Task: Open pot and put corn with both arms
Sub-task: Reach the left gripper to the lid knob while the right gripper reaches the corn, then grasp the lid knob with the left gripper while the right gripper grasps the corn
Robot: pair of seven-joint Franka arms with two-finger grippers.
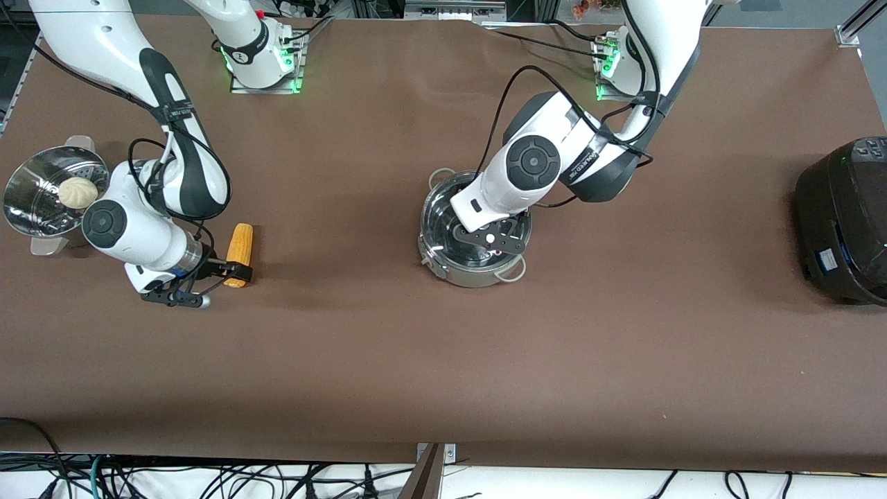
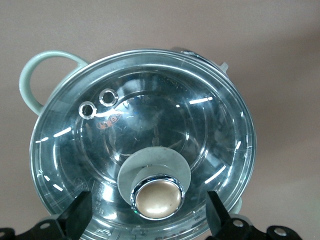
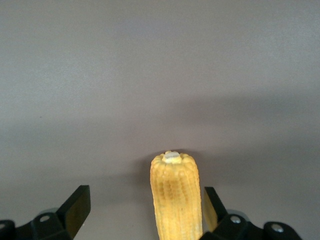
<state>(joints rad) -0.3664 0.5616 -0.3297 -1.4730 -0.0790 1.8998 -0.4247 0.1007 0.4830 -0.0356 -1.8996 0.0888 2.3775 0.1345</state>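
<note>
I expect the yellow corn (image 1: 239, 254) to fit whole inside the pot's rim when I lower it, because the corn is shorter than the steel pot (image 1: 467, 274) is wide.
The steel pot (image 1: 468, 279) stands mid-table with its glass lid (image 1: 443, 220) on. My left gripper (image 1: 504, 229) hangs over it, open, fingers (image 2: 77, 216) on either side of the lid's tan knob (image 2: 159, 198) without touching it. The lid (image 2: 150, 125) fills the left wrist view, with one loop handle (image 2: 33, 80) at the pot's edge. The yellow corn (image 1: 242, 242) lies on the table toward the right arm's end. My right gripper (image 1: 232, 272) is open, low at the cob's nearer end. The corn (image 3: 175, 195) lies between the fingers (image 3: 75, 211), close to one of them.
A perforated steel steamer (image 1: 28, 208) holding a white bun (image 1: 77, 192) stands at the right arm's end of the table. A large black cooker (image 1: 842, 218) sits at the left arm's end. Brown table surface (image 1: 416, 360) stretches toward the front camera.
</note>
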